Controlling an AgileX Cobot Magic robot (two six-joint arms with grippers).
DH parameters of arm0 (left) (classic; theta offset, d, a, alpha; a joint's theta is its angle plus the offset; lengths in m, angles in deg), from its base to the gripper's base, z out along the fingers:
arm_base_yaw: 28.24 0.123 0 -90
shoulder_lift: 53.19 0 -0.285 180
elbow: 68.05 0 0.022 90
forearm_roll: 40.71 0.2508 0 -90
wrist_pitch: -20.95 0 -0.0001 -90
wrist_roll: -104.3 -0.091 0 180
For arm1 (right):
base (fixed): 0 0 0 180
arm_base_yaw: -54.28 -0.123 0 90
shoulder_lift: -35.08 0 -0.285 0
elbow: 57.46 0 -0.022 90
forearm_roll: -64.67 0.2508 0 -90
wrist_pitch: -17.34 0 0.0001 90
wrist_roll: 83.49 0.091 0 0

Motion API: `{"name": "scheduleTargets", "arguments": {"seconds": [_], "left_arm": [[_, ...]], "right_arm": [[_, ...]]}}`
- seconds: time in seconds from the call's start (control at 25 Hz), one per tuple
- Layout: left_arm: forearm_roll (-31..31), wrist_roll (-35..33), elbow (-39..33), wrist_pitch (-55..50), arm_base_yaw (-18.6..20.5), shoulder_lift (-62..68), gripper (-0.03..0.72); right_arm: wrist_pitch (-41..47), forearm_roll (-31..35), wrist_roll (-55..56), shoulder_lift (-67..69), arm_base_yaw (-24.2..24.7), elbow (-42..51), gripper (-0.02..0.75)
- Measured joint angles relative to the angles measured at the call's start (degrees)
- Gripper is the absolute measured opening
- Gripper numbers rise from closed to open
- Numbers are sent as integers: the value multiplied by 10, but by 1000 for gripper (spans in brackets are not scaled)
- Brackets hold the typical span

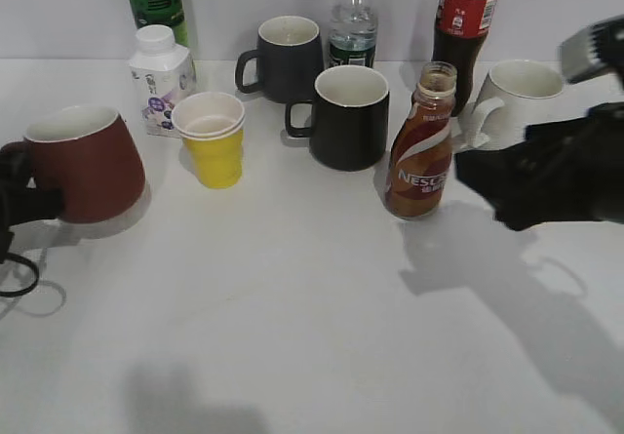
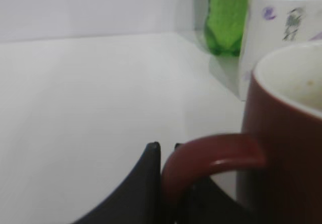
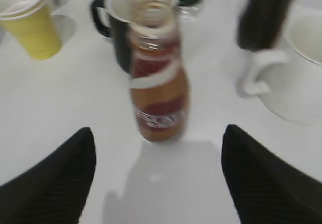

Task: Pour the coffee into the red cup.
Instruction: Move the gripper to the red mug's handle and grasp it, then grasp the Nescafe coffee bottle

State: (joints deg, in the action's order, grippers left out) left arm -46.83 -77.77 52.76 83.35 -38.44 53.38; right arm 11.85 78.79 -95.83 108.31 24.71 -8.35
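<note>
The coffee bottle's narrow opening (image 1: 438, 72) is uncapped, so coffee should run out in a thin stream when I tip the bottle (image 1: 421, 153) over the red cup.
The coffee bottle (image 1: 420, 151) stands upright and uncapped on the white table, right of centre, with a red-and-white swirl label; it also shows in the right wrist view (image 3: 157, 83). My right gripper (image 1: 478, 176) is open just right of it; its wide-spread jaws (image 3: 158, 133) are short of the bottle, not touching. The red cup (image 1: 86, 164) stands at the far left, also seen in the left wrist view (image 2: 287, 148). My left gripper (image 2: 168, 151) is shut on the cup's handle (image 2: 201, 156); in the exterior view the gripper (image 1: 24, 200) is at the left edge.
Behind stand a yellow paper cup (image 1: 213, 141), two black mugs (image 1: 349, 117) (image 1: 283, 57), a white mug (image 1: 512, 102), a cola bottle (image 1: 466, 24), a water bottle (image 1: 352, 24), a green bottle (image 1: 154, 0) and a white milk bottle (image 1: 161, 78).
</note>
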Motion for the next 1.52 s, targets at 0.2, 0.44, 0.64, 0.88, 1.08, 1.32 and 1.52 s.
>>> {"name": "scheduleTargets", "arguments": {"seconds": [0.2, 0.44, 0.64, 0.88, 1.08, 1.32, 1.52], "left_arm": [[28, 0, -25, -34, -25, -55, 50], [45, 0, -26, -73, -106, -73, 50], [46, 0, -26, -75, -160, -74, 50], [61, 0, -26, -75, -211, -74, 49], [81, 0, -26, -74, -233, -71, 49], [81, 0, -26, -71, -233, -70, 49], [110, 0, -7, -73, -233, -64, 49]], "right_arm": [[-100, -6, 6, 100, -8, 0, 588], [-228, -78, 72, 184, -8, 0, 588], [-318, -110, 102, 243, -8, 0, 588], [-431, -107, 105, 337, -8, -2, 589], [-451, -103, 106, 398, -8, -31, 589], [-459, -102, 106, 433, -8, -67, 589], [-465, -88, 106, 446, -8, -75, 502]]}}
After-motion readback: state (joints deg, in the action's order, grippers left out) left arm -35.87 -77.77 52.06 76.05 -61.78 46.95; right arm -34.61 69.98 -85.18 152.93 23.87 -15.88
